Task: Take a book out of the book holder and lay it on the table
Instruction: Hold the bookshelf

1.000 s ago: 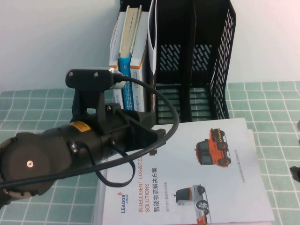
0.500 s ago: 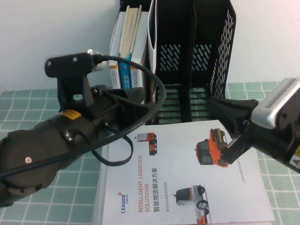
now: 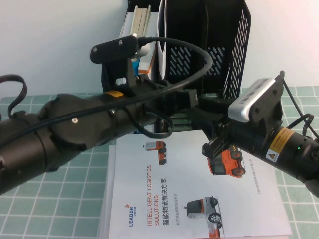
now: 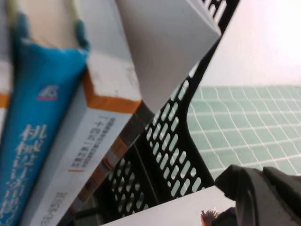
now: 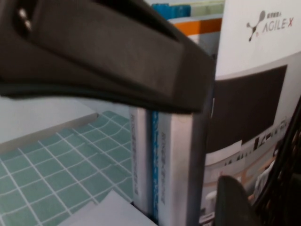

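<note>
The thin AGILE-X brochure's bowed edge (image 3: 161,40) is set apart from the upright books (image 3: 140,25), so the brochure will come out by itself when the robot lifts, and the books will stay standing.
The black book holder (image 3: 234,50) stands at the back of the table. Its left compartment holds upright books (image 3: 142,20) and a thin white AGILE-X brochure (image 3: 163,30). A white brochure with orange vehicles (image 3: 189,189) lies flat on the table in front. My left gripper (image 3: 187,99) is at the holder's front, beside the upright books. The left wrist view shows a blue book (image 4: 33,108), a white and orange book (image 4: 99,117) and the tilted brochure (image 4: 164,42). My right gripper (image 3: 204,129) is open just below it, above the flat brochure's far edge. The AGILE-X brochure also shows in the right wrist view (image 5: 254,61).
The left arm (image 3: 75,134) covers the table's left and middle. The right arm (image 3: 279,149) comes in from the right. The holder's middle and right compartments (image 3: 219,84) hold no books. A green tiled mat (image 3: 299,109) covers the table.
My left arm has risen and reached forward to the holder's front. My right arm has come in from the right edge toward the holder and now sits close under the left gripper.
</note>
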Available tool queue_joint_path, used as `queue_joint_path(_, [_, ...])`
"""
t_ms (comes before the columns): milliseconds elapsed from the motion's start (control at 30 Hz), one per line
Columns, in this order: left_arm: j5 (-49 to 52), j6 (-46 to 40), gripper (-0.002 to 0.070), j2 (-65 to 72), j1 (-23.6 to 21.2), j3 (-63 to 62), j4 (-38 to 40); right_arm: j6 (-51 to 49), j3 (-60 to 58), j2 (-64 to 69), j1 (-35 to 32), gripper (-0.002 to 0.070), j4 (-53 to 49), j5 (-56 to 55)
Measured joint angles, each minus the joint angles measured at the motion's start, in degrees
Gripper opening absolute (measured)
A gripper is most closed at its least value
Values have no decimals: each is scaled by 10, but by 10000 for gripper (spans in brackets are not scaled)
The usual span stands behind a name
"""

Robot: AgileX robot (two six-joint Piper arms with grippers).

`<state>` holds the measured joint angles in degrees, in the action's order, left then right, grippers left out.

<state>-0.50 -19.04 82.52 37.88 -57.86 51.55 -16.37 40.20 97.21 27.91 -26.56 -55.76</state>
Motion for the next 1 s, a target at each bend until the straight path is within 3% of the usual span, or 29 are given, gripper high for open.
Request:
queue_joint_path(233, [63, 0, -3, 18, -46, -20, 36, -17, 14, 10, 0, 282, -7, 2])
queue_joint_path(500, [82, -4, -3, 8, -50, -22, 22, -31, 27, 33, 0, 325, -10, 4])
queue_joint_path(1000, [116, -20, -3, 1, -125, -22, 4, -48, 100, 90, 8, 334, -15, 6])
